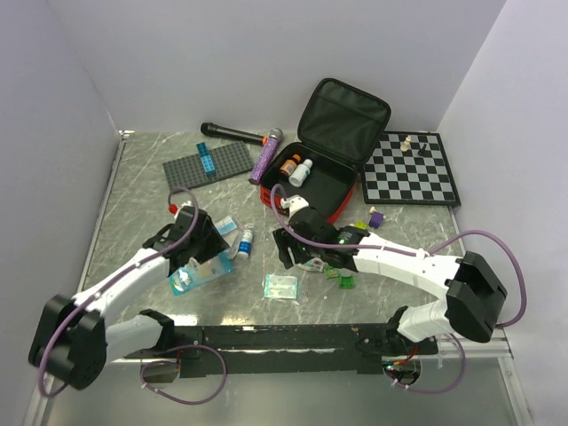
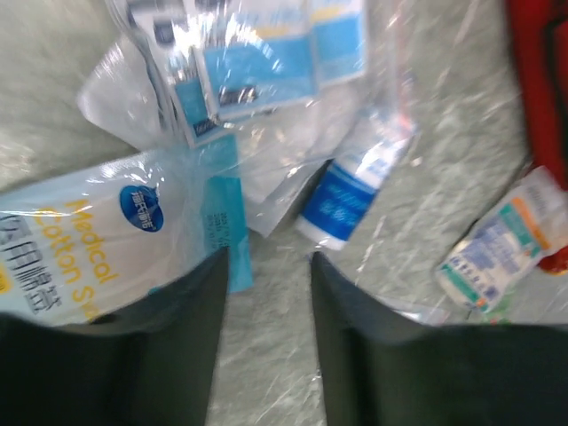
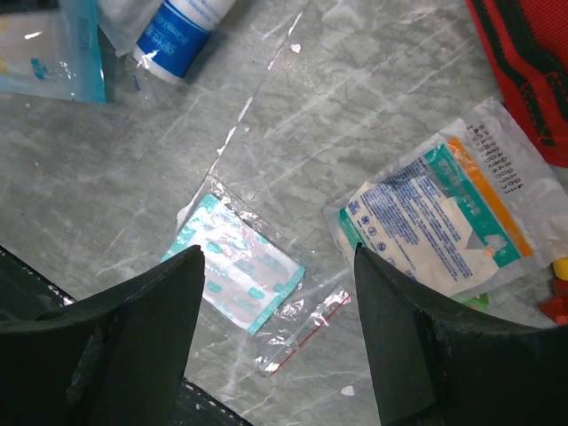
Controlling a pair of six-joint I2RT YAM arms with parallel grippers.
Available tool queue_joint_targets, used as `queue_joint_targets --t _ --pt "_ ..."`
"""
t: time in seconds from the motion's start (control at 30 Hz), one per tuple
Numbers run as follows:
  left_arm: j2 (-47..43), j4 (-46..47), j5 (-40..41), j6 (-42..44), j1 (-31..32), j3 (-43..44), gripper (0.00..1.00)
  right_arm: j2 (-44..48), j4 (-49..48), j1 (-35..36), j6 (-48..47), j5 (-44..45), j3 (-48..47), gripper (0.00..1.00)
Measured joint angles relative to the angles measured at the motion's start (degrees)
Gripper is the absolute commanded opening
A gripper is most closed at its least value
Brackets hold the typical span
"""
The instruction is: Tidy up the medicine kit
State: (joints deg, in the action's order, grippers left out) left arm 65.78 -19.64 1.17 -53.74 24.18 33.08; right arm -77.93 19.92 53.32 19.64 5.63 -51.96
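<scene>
The cotton swab packet point(image 1: 192, 274) is a long way from my right gripper and the kit. My left gripper should slide the packet over so that my right gripper can take it.
The medicine kit point(image 1: 312, 182) lies open at the back centre, red outside with a black lining, and holds an orange bottle point(image 1: 288, 165) and a white bottle point(image 1: 302, 171). My left gripper point(image 1: 213, 257) is open and empty over bare table point(image 2: 269, 262), its left finger beside a cotton swab packet point(image 2: 80, 257). A blue-and-white bottle point(image 2: 342, 200) lies just ahead of it. My right gripper point(image 1: 293, 256) is open and empty point(image 3: 275, 257) above a bag of plasters point(image 3: 240, 275). A gauze packet point(image 3: 435, 217) lies by its right finger.
A purple tube point(image 1: 264, 158) and a black microphone point(image 1: 231, 131) lie left of the kit. A grey studded baseplate point(image 1: 209, 164) sits at the back left, a chessboard point(image 1: 413, 169) at the back right. Small green pieces point(image 1: 344, 280) lie under my right arm.
</scene>
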Motion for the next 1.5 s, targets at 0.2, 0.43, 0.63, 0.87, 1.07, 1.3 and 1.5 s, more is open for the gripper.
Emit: queue_joint_targets --t 0.2,0.43,0.63,0.87,1.07,1.3,1.5 --pt "-6.8 -6.1 9.3 -1.3 -0.3 3.6 0.95 1.3 -0.2 0.0 -0.1 0.5 0.8 0.76" --pt "-5.9 -10.3 12.6 -4.2 -6.1 -0.2 0.91 1.7 -0.3 -0.3 -0.5 1.0 1.4 0.77" --pt "-2.5 -9.0 9.8 -3.3 -7.3 -1.7 0.78 4.3 -0.2 -1.0 -0.9 1.4 3.2 0.78" --pt "1.9 -5.0 7.7 -0.5 -4.8 -1.0 0.61 5.0 -0.2 -1.4 -0.9 1.5 3.8 0.78" --pt "4.1 -1.2 6.2 0.6 1.7 -0.6 0.53 5.4 -0.1 -1.5 -1.1 2.0 3.8 0.78" --pt "7.7 1.0 3.1 2.6 8.9 1.3 0.49 7.1 1.0 -1.7 -1.3 3.3 3.8 0.78" --pt "10.0 2.1 1.1 6.0 16.1 3.2 0.54 10.0 2.6 -3.0 -2.6 4.2 3.5 0.79"
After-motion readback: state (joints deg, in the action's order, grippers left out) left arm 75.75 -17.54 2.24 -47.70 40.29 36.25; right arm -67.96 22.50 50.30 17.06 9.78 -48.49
